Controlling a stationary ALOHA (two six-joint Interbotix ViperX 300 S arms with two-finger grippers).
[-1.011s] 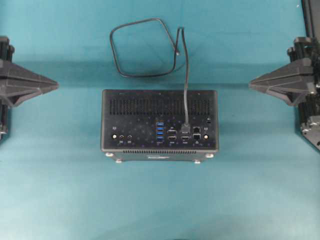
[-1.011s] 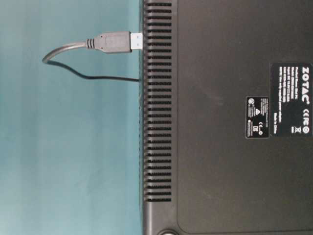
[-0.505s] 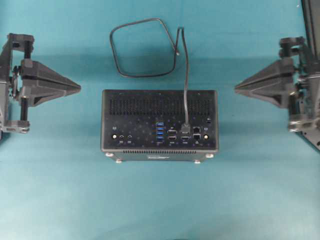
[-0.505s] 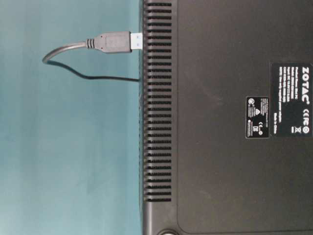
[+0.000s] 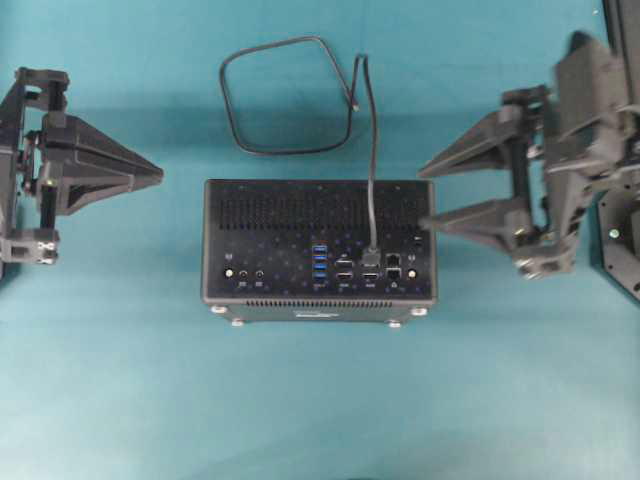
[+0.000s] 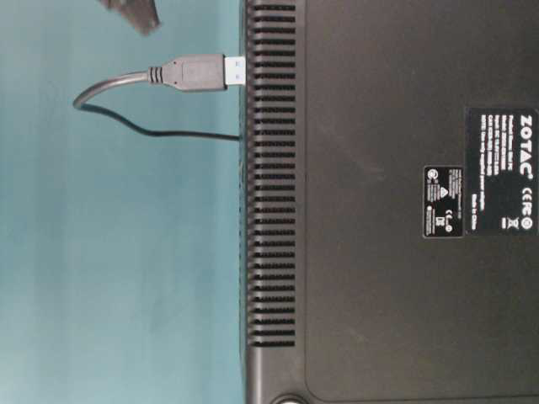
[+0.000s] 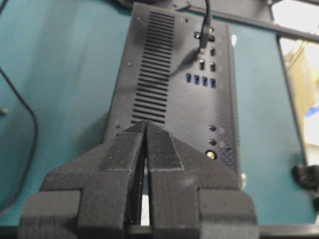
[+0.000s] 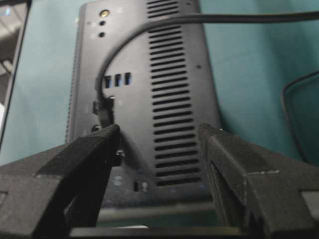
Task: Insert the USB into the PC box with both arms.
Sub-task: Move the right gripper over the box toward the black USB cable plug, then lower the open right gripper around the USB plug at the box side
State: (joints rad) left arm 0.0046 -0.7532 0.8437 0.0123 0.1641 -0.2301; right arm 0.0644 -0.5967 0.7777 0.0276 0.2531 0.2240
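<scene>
The USB plug is sitting in a port [image 5: 371,259] next to the blue sockets, so my right gripper needs to pull the plug out and move it to a blue socket [image 5: 320,262].
The black PC box [image 5: 320,240] lies mid-table with its port face up. The USB plug [image 5: 371,257] stands in a port to the right of the four blue sockets, and its cable loops behind the box [image 5: 285,95]. At table level the plug [image 6: 198,72] meets the box face [image 6: 387,202] with a sliver of blue showing. My left gripper [image 5: 160,173] is shut and empty, left of the box; its tips [image 7: 145,123] point at the box [image 7: 169,74]. My right gripper [image 5: 421,196] is open at the box's right edge and holds nothing. Its fingers [image 8: 159,129] frame the box [image 8: 164,74] and plug [image 8: 104,107].
A teal cloth [image 5: 320,400] covers the table. A black frame rail [image 5: 620,40] runs along the far right. One dark finger [image 6: 135,13] pokes in at the top of the table-level view, above the plug.
My right gripper has gone from shut to wide open and moved left up to the box's right edge. The left gripper advanced right earlier, then held still, shut. Box and USB have not moved.
</scene>
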